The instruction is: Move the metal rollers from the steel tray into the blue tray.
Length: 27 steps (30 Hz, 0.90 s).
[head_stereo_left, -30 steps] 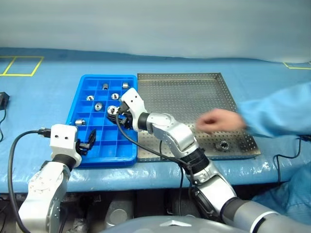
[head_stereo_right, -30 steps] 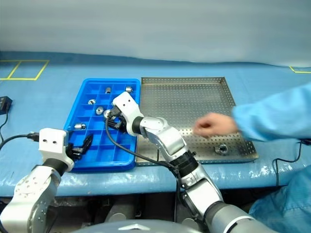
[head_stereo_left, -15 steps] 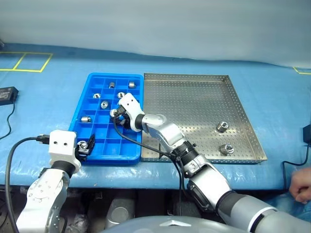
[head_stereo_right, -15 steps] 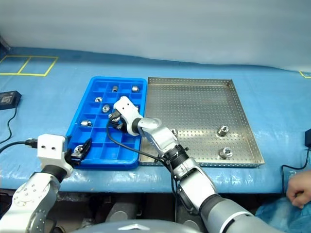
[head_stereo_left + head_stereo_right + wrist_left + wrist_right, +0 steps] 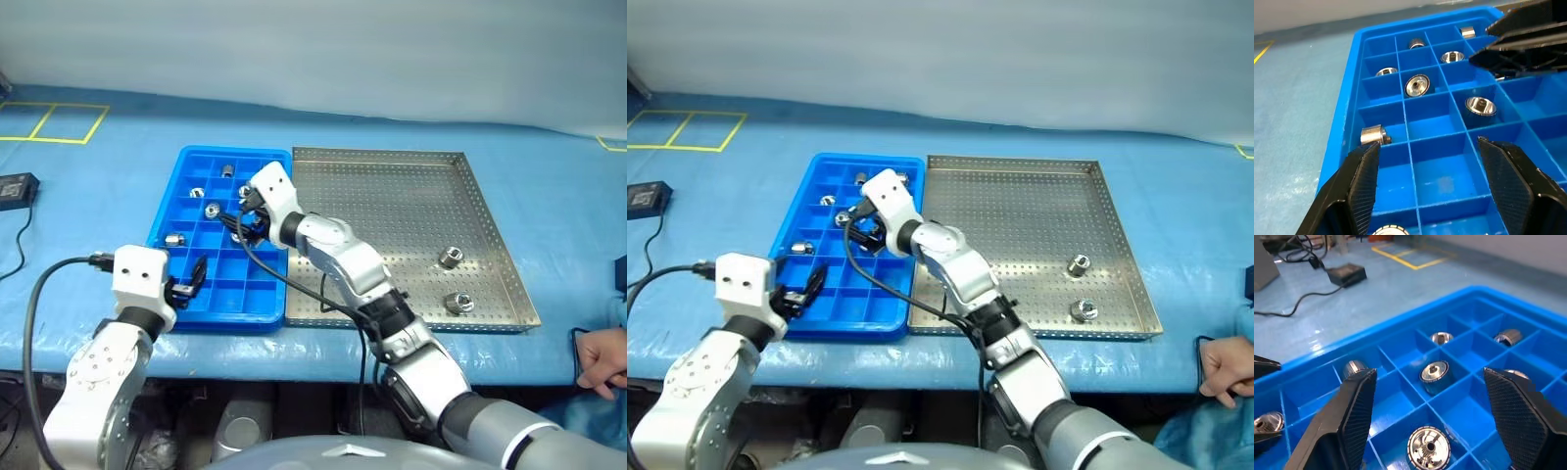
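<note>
I should keep moving my right gripper toward the steel tray (image 5: 380, 231) until its fingers straddle another roller, as one roller sits in its compartment (image 5: 1429, 448), clear of my open fingers.
Two metal rollers (image 5: 450, 258) (image 5: 456, 302) lie at the near right of the steel tray (image 5: 392, 196). To its left, the blue tray (image 5: 225, 322) holds several rollers (image 5: 1417, 85), one per compartment. My right gripper (image 5: 240, 220) hovers open over the blue tray's middle. Nothing is between its fingers (image 5: 1356, 406), and a roller (image 5: 1429, 448) lies in the compartment just below. My left gripper (image 5: 193, 277) is open and empty low over the tray's near left corner, close to a roller (image 5: 1374, 134).
A person's hand (image 5: 602, 357) rests past the table's near right edge. A black device (image 5: 15, 186) with a cable lies far left on the blue table cover. Yellow tape marks (image 5: 49, 122) sit at the back left.
My right gripper has opened over the blue tray and let go of a roller. The person's hand has left the steel tray, where two rollers now lie. My left gripper shifted slightly right.
</note>
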Each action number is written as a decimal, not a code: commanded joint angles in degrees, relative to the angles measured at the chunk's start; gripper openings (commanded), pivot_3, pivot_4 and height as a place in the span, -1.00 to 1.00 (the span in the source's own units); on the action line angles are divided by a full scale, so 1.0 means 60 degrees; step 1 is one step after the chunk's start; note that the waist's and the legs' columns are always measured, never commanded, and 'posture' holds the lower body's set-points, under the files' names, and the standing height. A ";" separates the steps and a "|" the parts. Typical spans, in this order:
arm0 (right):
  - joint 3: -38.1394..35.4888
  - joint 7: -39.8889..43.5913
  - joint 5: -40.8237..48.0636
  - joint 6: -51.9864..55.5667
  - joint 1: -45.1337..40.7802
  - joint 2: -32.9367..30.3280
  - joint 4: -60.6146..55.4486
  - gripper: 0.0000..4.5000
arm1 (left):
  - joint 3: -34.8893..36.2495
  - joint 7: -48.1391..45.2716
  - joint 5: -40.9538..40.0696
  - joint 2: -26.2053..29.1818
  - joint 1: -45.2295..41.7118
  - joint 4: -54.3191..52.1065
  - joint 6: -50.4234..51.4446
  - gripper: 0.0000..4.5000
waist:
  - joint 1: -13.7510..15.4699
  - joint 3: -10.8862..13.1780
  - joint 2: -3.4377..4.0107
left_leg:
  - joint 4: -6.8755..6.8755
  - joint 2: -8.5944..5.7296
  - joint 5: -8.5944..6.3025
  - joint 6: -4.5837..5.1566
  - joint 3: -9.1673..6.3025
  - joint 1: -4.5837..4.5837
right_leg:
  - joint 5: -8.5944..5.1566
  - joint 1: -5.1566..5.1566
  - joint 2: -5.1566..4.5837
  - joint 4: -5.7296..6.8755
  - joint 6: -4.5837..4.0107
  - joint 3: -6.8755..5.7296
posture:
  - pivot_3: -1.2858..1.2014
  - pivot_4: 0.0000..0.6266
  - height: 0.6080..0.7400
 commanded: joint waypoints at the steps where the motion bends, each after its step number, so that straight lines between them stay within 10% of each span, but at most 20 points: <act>1: -0.0410 -0.0088 0.0080 0.1254 0.0692 -0.0841 -0.2162 0.63 | -0.0427 -0.0317 -0.0214 0.0144 -0.0500 0.0106 -0.0028 0.54 | -0.0035 -0.0001 -0.0001 | 0.0002 -0.0003 0.0000 0.0001 0.0010 -0.0002 | 0.0001 0.0012 -0.0007 0.0000 0.0000 0.0003 | 0.22 -0.52 1.00; 7: -0.0689 -0.0553 -0.0222 0.3076 0.2258 -0.2444 -0.4442 0.63 | -0.1485 -0.1280 -0.0448 0.0513 -0.1895 0.1199 -0.0341 0.54 | -0.0343 0.0003 0.0006 | 0.0011 -0.0015 0.0000 0.0004 0.0024 -0.0004 | -0.0001 0.0008 -0.0011 0.0009 -0.0002 0.0003 | 0.14 -0.52 1.00; 27: -0.0740 -0.2158 -0.0547 0.4854 0.3320 -0.1761 -0.3887 0.63 | -0.1773 -0.1511 -0.0378 0.0808 -0.2122 0.1889 -0.0507 0.54 | -0.0914 0.0002 0.0005 | 0.0026 0.0013 0.0000 0.0001 0.0033 0.0007 | 0.0010 0.0011 0.0065 0.0016 -0.0001 0.0051 | 0.11 -0.52 1.00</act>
